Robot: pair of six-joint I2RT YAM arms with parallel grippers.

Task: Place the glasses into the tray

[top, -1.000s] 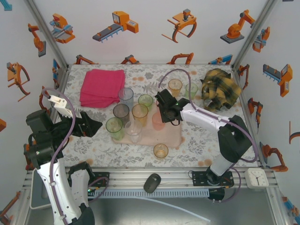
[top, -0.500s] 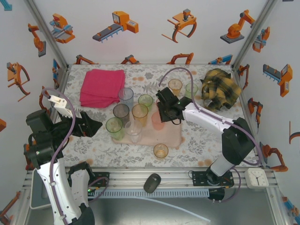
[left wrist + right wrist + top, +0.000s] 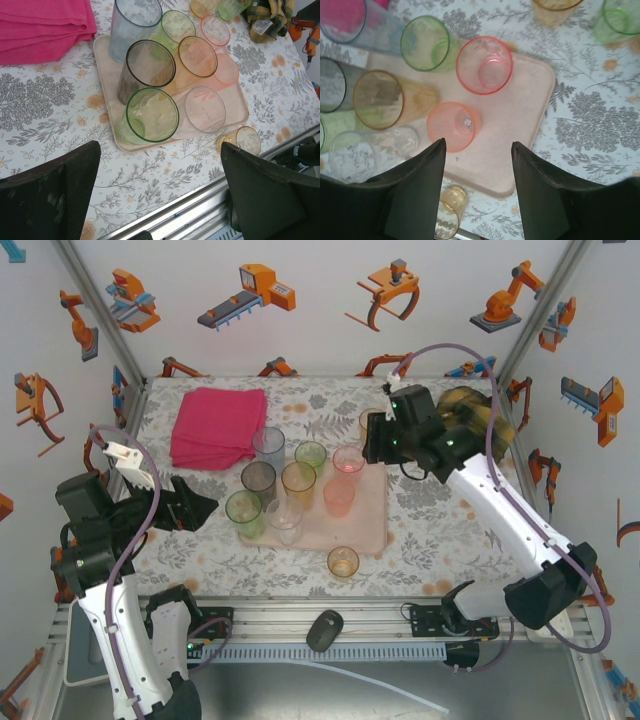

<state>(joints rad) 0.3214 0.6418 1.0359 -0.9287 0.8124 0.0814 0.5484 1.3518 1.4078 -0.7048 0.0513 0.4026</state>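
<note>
The tray (image 3: 362, 524) has room and the green glass (image 3: 619, 21) behind it stands upright. I should keep moving my right gripper there until its fingers are on both sides of the glass's rim.
The pale pink tray (image 3: 368, 528) holds several glasses, among them pale blue (image 3: 268, 445), smoky (image 3: 258, 480), amber (image 3: 298, 480), clear (image 3: 284, 519) and two green. A pink glass (image 3: 485, 65) stands upright at the tray's back right, a salmon one (image 3: 454, 125) in front of it. An orange glass (image 3: 343, 562) stands on the table before the tray. My right gripper (image 3: 478, 145) hovers open and empty above the tray's right part. My left gripper (image 3: 160, 150) is wide open, high at the table's left near the front edge, apart from the tray (image 3: 107, 65).
A folded magenta cloth (image 3: 218, 425) lies at the back left. A yellow-and-black plaid bundle (image 3: 478, 435) sits at the back right. An orange glass (image 3: 552, 7) and a green one (image 3: 620, 20) stand on the table behind the tray. The metal rail (image 3: 200, 210) runs along the front edge.
My right gripper opened, let go of the pink glass on the tray's back right, and rose back and to the right. The left arm stayed still.
</note>
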